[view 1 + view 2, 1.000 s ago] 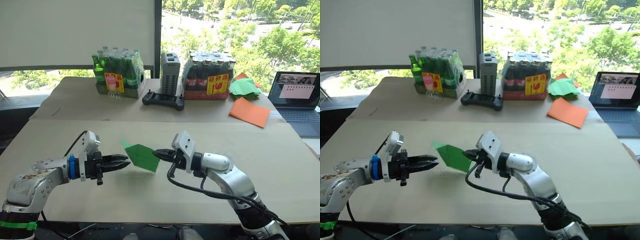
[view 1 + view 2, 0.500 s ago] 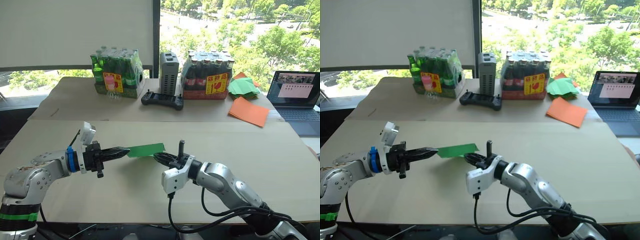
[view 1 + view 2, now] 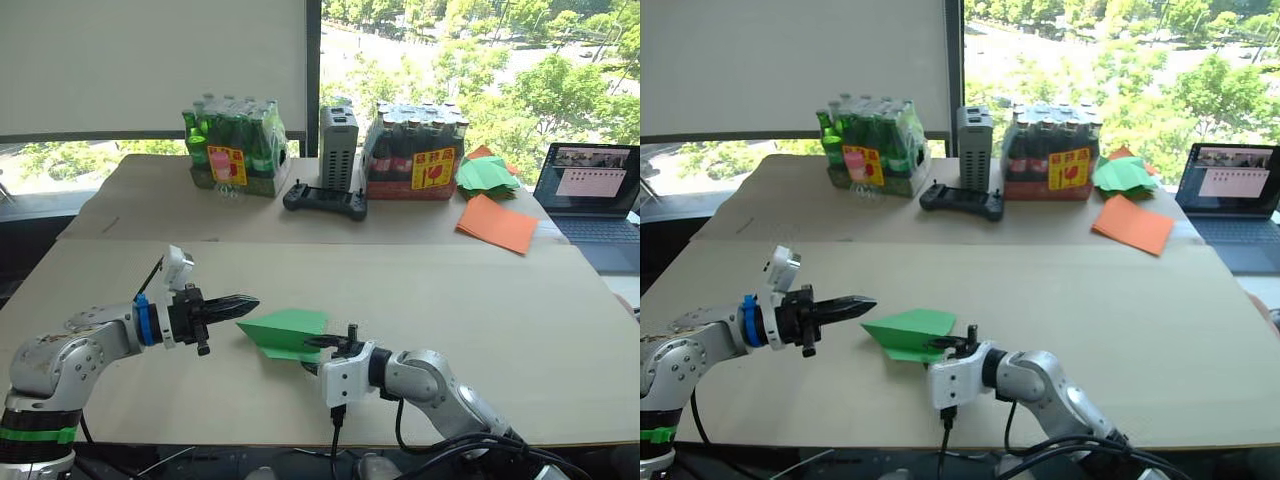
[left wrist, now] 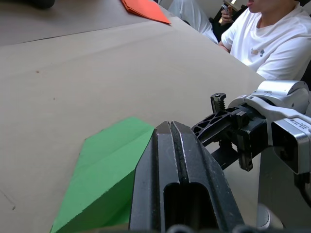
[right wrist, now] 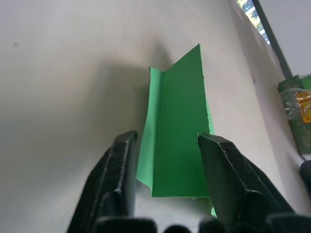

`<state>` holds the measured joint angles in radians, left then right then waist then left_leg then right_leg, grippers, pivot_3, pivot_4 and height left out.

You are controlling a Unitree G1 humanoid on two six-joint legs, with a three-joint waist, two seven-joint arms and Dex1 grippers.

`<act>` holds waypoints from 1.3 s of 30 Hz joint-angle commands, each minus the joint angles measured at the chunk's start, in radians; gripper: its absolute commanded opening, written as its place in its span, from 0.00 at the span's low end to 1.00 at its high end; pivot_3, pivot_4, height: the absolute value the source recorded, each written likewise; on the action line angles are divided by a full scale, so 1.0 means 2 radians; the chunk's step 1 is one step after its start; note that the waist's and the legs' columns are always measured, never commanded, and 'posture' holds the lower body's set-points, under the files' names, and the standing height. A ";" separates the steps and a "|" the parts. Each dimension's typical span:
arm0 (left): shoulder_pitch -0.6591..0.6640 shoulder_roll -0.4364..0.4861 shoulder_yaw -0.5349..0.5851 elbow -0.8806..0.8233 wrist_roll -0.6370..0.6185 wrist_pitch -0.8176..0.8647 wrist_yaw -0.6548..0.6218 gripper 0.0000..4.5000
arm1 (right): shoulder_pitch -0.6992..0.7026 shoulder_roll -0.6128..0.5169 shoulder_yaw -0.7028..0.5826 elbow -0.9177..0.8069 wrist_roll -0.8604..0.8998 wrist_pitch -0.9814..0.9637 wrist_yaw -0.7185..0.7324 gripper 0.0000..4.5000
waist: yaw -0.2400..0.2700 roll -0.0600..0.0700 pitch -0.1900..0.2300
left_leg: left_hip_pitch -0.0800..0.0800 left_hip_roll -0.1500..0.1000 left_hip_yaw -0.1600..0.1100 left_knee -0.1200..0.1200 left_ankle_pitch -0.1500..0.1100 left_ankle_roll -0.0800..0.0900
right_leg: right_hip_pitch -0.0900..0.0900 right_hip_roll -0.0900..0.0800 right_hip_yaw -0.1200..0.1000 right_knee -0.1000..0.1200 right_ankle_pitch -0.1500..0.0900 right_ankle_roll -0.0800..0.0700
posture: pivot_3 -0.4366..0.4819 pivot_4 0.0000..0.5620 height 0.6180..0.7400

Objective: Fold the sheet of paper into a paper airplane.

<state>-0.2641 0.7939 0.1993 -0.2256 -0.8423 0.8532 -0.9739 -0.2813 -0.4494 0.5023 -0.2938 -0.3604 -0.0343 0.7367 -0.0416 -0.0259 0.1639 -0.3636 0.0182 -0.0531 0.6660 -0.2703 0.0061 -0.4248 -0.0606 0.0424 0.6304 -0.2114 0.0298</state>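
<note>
I see the green sheet (image 3: 285, 333) standing as a trough along its crease (image 5: 158, 131), so its far side will fold over onto the near side when my left gripper pushes it over and down.
The green sheet of paper (image 3: 285, 332) lies on the table (image 3: 520, 330), folded into a pointed wedge like a paper airplane, nose toward my left arm. My left gripper (image 3: 254, 299) hovers just left of the nose, shut and empty, its tips a little apart from the paper. In the left wrist view its shut fingers (image 4: 171, 145) sit over the green wedge (image 4: 104, 174). My right gripper (image 5: 167, 137) is low at the wedge's right end, open, with the paper (image 5: 180, 136) lying between and beyond its fingers (image 5: 119, 174), which are not pinching it.
On the far table stand a pack of green bottles (image 3: 235, 150), a grey box (image 3: 339, 133), a black controller (image 3: 326, 200) and a pack of cola bottles (image 3: 420, 150). Right of them lie a heap of green sheets (image 3: 488, 173), an orange sheet (image 3: 498, 224) and a laptop (image 3: 592, 190). A person in a white shirt (image 4: 272, 39) sits beyond the table.
Half a second ago the right gripper held the paper in the air. Now it lies on the table; the right gripper has opened and dropped low, and the left has shut.
</note>
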 commanded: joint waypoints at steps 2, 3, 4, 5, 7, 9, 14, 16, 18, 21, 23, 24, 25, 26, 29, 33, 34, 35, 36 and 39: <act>-0.011 0.004 -0.007 -0.002 0.019 -0.025 -0.013 0.00 | -0.013 0.018 -0.052 -0.068 0.113 0.125 0.054 0.74 | 0.000 0.000 0.000 | 0.000 0.000 0.000 0.000 0.000 0.000 | 0.000 0.000 0.000 0.000 0.000 0.000 | 0.48 0.27 1.00; -0.012 0.004 -0.009 0.002 0.024 -0.029 -0.015 0.00 | -0.018 0.022 -0.060 -0.077 0.137 0.162 0.064 0.74 | 0.000 0.000 0.000 | 0.000 0.000 0.000 0.000 0.000 0.000 | 0.000 0.000 0.000 0.000 0.000 0.000 | 0.48 0.27 1.00; -0.015 0.001 -0.013 0.004 0.026 -0.031 -0.016 0.00 | -0.022 0.031 -0.067 -0.084 0.171 0.217 0.076 0.74 | 0.000 0.000 0.000 | 0.000 0.000 0.000 0.000 0.000 0.000 | 0.000 0.000 0.000 0.000 0.000 0.000 | 0.48 0.27 1.00; -0.017 -0.002 -0.015 0.005 0.027 -0.033 -0.017 0.00 | -0.024 0.037 -0.070 -0.090 0.195 0.257 0.083 0.74 | 0.000 0.000 0.000 | 0.000 0.000 0.000 0.000 0.000 0.000 | 0.000 0.000 0.000 0.000 0.000 0.000 | 0.48 0.27 1.00; -0.020 -0.007 -0.020 0.008 0.030 -0.035 -0.019 0.00 | -0.028 0.043 -0.071 -0.094 0.218 0.303 0.085 0.62 | 0.000 0.000 0.000 | 0.000 0.000 0.000 0.000 0.000 0.000 | 0.000 0.000 0.000 0.000 0.000 0.000 | 0.48 0.27 1.00; -0.025 -0.012 -0.027 0.013 0.037 -0.039 -0.020 0.00 | -0.035 0.041 -0.063 -0.093 0.222 0.323 0.081 0.47 | 0.000 0.000 0.000 | 0.000 0.000 0.000 0.000 0.000 0.000 | 0.000 0.000 0.000 0.000 0.000 0.000 | 0.48 0.27 1.00; -0.032 -0.017 -0.029 0.018 0.044 -0.040 -0.020 0.00 | -0.041 0.038 -0.040 -0.077 0.213 0.331 0.064 0.10 | -0.001 0.000 0.000 | 0.000 0.000 0.000 0.000 0.000 0.000 | 0.000 0.000 0.000 0.000 0.000 0.000 | 0.48 0.27 1.00; -0.033 -0.018 -0.030 0.017 0.044 -0.039 -0.022 0.00 | -0.041 0.039 -0.035 -0.063 0.208 0.332 0.054 0.01 | -0.001 0.000 0.000 | 0.000 0.000 0.000 0.000 0.000 0.000 | 0.000 0.000 0.000 0.000 0.000 0.000 | 0.48 0.27 1.00; -0.034 -0.015 -0.032 0.017 0.048 -0.041 -0.024 0.00 | -0.039 0.036 -0.026 -0.045 0.201 0.331 0.047 0.01 | -0.001 0.000 0.000 | 0.000 0.000 0.000 0.000 0.000 0.000 | 0.000 0.000 0.000 0.000 0.000 0.000 | 0.48 0.27 1.00; -0.040 -0.013 -0.037 0.022 0.055 -0.045 -0.028 0.00 | -0.034 0.031 -0.012 -0.028 0.193 0.329 0.041 0.01 | 0.000 0.000 0.000 | 0.000 0.000 0.000 0.000 0.000 0.000 | 0.000 0.000 0.000 0.000 0.000 0.000 | 0.48 0.27 1.00; -0.050 -0.015 -0.046 0.035 0.066 -0.042 -0.023 0.00 | -0.030 0.028 -0.003 -0.013 0.182 0.329 0.030 0.01 | 0.000 0.000 0.000 | 0.000 0.000 0.000 0.000 0.000 0.000 | 0.000 0.000 0.000 0.000 0.000 0.000 | 0.48 0.27 1.00; -0.055 -0.016 -0.051 0.040 0.071 -0.044 -0.023 0.00 | -0.028 0.023 0.006 -0.008 0.173 0.325 0.029 0.01 | 0.000 0.000 0.000 | 0.000 0.000 0.000 0.000 0.000 0.000 | 0.000 0.000 0.000 0.000 0.000 0.000 | 0.48 0.27 1.00; -0.057 -0.017 -0.055 0.044 0.076 -0.046 -0.025 0.00 | -0.028 0.019 0.013 -0.005 0.168 0.322 0.029 0.01 | 0.000 0.000 0.000 | 0.000 0.000 0.000 0.000 0.000 0.000 | 0.000 0.000 0.000 0.000 0.000 0.000 | 0.48 0.27 1.00; -0.061 -0.019 -0.058 0.049 0.079 -0.049 -0.026 0.00 | -0.026 0.015 0.019 -0.003 0.162 0.319 0.029 0.01 | -0.001 0.000 0.000 | 0.000 0.000 0.000 0.000 0.000 0.000 | 0.000 0.000 0.000 0.000 0.000 0.000 | 0.48 0.27 1.00; -0.080 -0.025 -0.071 0.068 0.095 -0.059 -0.029 0.00 | -0.022 0.013 0.025 -0.006 0.162 0.330 0.027 0.01 | -0.001 0.000 0.000 | 0.000 0.000 0.000 0.000 0.000 0.000 | 0.000 0.000 0.000 0.000 0.000 0.000 | 0.48 0.27 1.00; -0.080 -0.010 -0.110 0.073 0.138 -0.086 -0.050 0.00 | -0.024 0.013 0.028 -0.010 0.162 0.340 0.023 0.01 | -0.001 0.000 0.000 | 0.000 0.000 0.000 0.000 0.000 0.000 | 0.000 0.000 0.000 0.000 0.000 0.000 | 0.48 0.27 1.00; -0.076 -0.006 -0.117 0.073 0.148 -0.094 -0.057 0.00 | -0.025 0.013 0.029 -0.010 0.160 0.341 0.021 0.01 | -0.002 0.000 0.000 | 0.000 0.000 0.000 0.000 0.000 0.000 | 0.000 0.000 0.000 0.000 0.000 0.000 | 0.48 0.27 1.00; -0.072 -0.005 -0.122 0.077 0.155 -0.101 -0.061 0.00 | -0.026 0.012 0.030 -0.011 0.159 0.343 0.020 0.01 | -0.002 0.000 0.000 | 0.000 0.000 0.000 0.000 0.000 0.000 | 0.000 0.000 0.000 0.000 0.000 0.000 | 0.48 0.27 1.00; -0.070 -0.006 -0.125 0.082 0.162 -0.108 -0.063 0.00 | -0.026 0.012 0.030 -0.012 0.159 0.344 0.019 0.01 | -0.002 0.000 0.000 | 0.000 0.000 0.000 0.000 0.000 0.000 | 0.000 0.000 0.000 0.000 0.000 0.000 | 0.48 0.27 1.00; -0.065 -0.010 -0.145 0.096 0.187 -0.129 -0.070 0.00 | -0.026 0.012 0.029 -0.014 0.158 0.348 0.017 0.01 | -0.001 0.000 0.000 | 0.001 0.000 0.000 0.000 0.000 0.000 | 0.000 0.000 0.000 0.000 0.000 0.000 | 0.48 0.27 1.00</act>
<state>-0.3928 0.7718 -0.0811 -0.0325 -0.4962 0.6316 -1.0986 -0.3435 -0.4116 0.5386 -0.3360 -0.0267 0.6233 0.7718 -0.0436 -0.0259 0.1637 -0.3624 0.0178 -0.0531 0.6659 -0.2703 0.0062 -0.4238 -0.0605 0.0422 0.6309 -0.2115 0.0300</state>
